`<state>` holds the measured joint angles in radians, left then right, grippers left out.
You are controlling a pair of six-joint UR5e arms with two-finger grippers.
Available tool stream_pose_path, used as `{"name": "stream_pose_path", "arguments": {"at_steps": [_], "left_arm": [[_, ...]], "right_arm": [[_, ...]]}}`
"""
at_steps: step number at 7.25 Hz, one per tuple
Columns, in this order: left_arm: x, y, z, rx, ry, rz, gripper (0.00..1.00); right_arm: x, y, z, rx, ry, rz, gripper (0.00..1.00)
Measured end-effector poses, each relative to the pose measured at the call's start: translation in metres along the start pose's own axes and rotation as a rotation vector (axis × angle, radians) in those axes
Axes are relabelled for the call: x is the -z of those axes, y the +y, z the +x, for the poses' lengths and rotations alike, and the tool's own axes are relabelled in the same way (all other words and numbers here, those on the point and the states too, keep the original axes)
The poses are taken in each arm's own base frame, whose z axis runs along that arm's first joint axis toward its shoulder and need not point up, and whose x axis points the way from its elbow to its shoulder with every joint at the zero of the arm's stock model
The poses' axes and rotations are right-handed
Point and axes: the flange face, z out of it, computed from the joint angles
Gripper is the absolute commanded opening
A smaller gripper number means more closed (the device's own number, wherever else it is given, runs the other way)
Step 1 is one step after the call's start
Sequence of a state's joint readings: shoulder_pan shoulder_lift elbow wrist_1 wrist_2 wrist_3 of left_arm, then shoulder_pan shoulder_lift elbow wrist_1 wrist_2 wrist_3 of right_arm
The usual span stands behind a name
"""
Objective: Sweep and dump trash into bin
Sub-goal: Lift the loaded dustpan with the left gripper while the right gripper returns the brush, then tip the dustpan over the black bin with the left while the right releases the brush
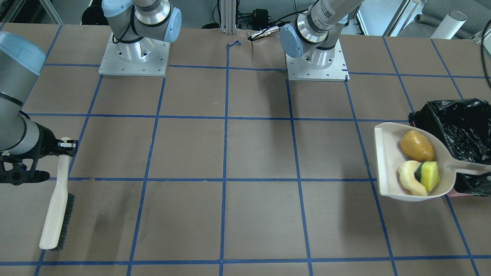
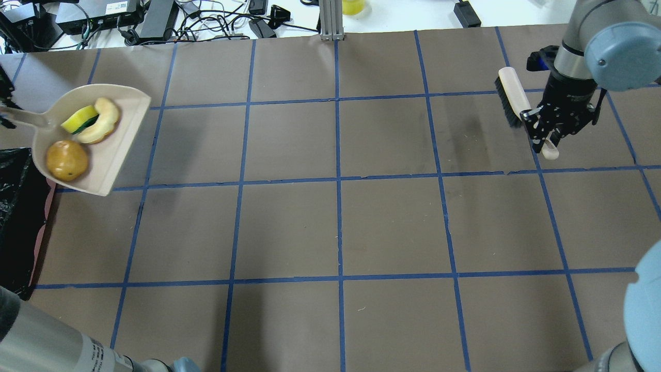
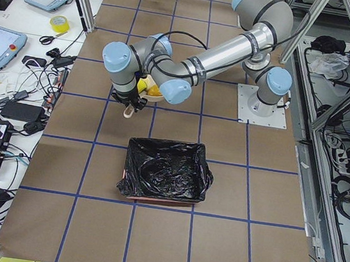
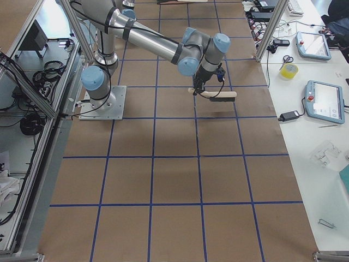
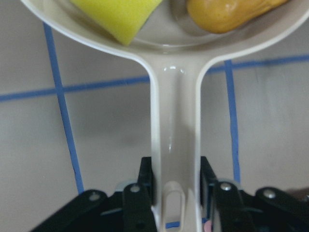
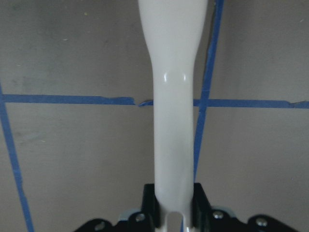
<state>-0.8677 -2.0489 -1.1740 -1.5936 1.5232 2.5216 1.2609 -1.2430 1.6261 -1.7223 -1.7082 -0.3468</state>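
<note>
I should use my left gripper to swing the dustpan over the bin [image 3: 166,170] and turn it before I tip it, because the dustpan's open edge [image 1: 380,161] points away from the bin.
The trash lies in a beige dustpan [image 2: 121,139]: an amber-orange lump [image 2: 66,160], a yellow sponge with a green edge [image 2: 80,119] and a tan bagel-like piece [image 2: 103,121]. My left gripper [image 5: 176,181] is shut on the dustpan handle [image 5: 175,121] and holds the pan roughly level above the table, beside the bin [image 3: 166,172]. The bin is pink and lined with a black bag [image 1: 458,130]. My right gripper [image 2: 550,137] is shut on the handle of a beige brush [image 2: 511,95] with dark bristles, at the table's other end.
The table [image 2: 335,222] is covered in brown paper with a blue tape grid. The two arm bases [image 1: 134,57] [image 1: 316,61] stand on its robot-side edge. Cables and power boxes [image 2: 155,18] lie beyond the far edge.
</note>
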Motion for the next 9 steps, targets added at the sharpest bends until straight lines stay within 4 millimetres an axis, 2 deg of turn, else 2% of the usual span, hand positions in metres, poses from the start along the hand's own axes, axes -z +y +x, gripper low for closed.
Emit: {"name": "stream_pose_path", "arguments": {"at_steps": [1,2,3,4,5,6,7,8,9], "left_arm": [[0.023,0.045,0.039,-0.034,-0.003,-0.017,0.04],[0.048,0.079,0.07,-0.088,0.002,-0.068,0.04],[0.07,0.107,0.095,-0.156,0.013,-0.124,0.05],[0.083,0.134,0.115,-0.221,0.02,-0.19,0.05],[0.082,0.167,0.127,-0.312,0.024,-0.288,0.05],[0.075,0.189,0.132,-0.389,0.033,-0.367,0.05],[0.07,0.197,0.132,-0.425,0.046,-0.403,0.06],[0.072,0.192,0.125,-0.447,0.059,-0.43,0.07],[0.078,0.179,0.114,-0.47,0.071,-0.46,0.11]], "right_arm": [[-0.016,0.001,0.022,0.012,0.0,0.017,0.0],[-0.028,0.003,0.03,0.019,0.0,0.028,0.0],[-0.039,0.005,0.031,0.024,-0.002,0.032,0.0],[-0.048,0.006,0.031,0.026,-0.003,0.033,0.0],[-0.053,0.007,0.03,0.027,-0.004,0.034,0.0],[-0.055,0.007,0.03,0.027,-0.004,0.035,0.0],[-0.057,0.007,0.03,0.026,-0.005,0.034,0.0],[-0.059,0.006,0.03,0.023,-0.006,0.032,0.0],[-0.061,0.005,0.03,0.02,-0.007,0.029,0.0]]}}
